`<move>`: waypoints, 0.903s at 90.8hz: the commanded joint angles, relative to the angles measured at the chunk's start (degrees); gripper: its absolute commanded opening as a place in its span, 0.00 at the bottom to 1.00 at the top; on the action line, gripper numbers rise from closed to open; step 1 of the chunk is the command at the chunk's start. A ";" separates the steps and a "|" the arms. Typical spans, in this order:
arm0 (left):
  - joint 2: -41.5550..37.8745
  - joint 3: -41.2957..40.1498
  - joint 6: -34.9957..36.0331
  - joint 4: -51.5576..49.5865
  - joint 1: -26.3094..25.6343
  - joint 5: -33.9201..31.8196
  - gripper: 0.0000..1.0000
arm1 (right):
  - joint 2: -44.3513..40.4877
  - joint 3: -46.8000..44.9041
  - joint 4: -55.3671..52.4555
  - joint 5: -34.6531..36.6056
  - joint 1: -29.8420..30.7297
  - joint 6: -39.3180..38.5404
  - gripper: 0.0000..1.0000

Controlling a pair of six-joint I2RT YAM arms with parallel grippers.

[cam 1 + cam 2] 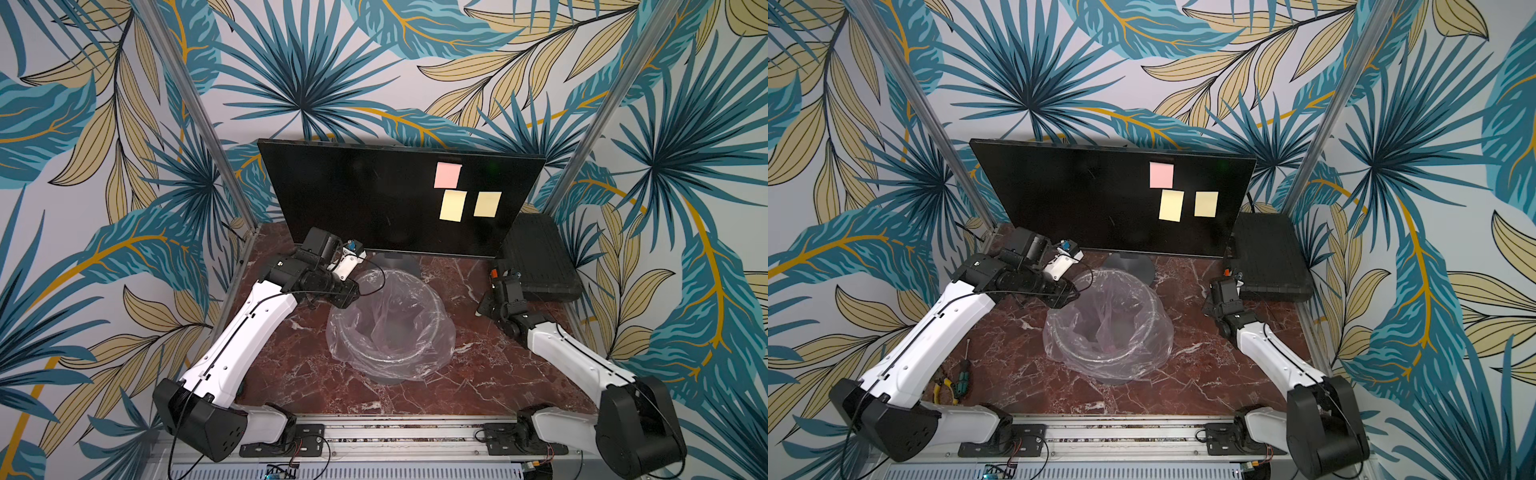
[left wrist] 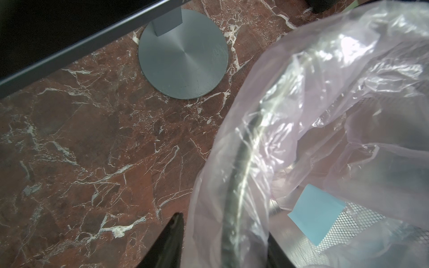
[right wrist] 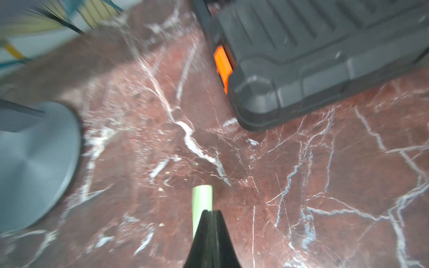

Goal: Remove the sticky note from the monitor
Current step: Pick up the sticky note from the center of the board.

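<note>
The green note sticks out freely from my right gripper's fingers, so I keep carrying it over the clear marble until it hangs above the bin's opening.
The monitor stands at the back on its round grey base. A pink sticky note and two yellow ones stick to the right half of its screen. My left gripper is open and straddles the left rim of the bag-lined bin. A blue note lies inside the bin. My right gripper hangs low over the table near the black case and is shut. A pale green note juts edge-on from its tips.
A black ribbed case with an orange latch lies at the back right, close to the right gripper. Pliers and a screwdriver lie by the left arm. The table is red marble.
</note>
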 commanded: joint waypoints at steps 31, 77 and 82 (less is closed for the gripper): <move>-1.03 1.53 0.41 0.60 0.07 -0.68 0.47 | -34.14 2.37 -15.18 -23.04 -0.22 -2.33 0.00; -0.91 1.70 0.42 0.52 0.04 -0.66 0.47 | -25.79 19.27 -12.08 -34.93 11.26 -1.09 0.00; -0.85 1.82 0.36 0.48 0.00 -0.73 0.47 | -22.34 22.13 -13.45 -31.13 16.62 -3.79 0.00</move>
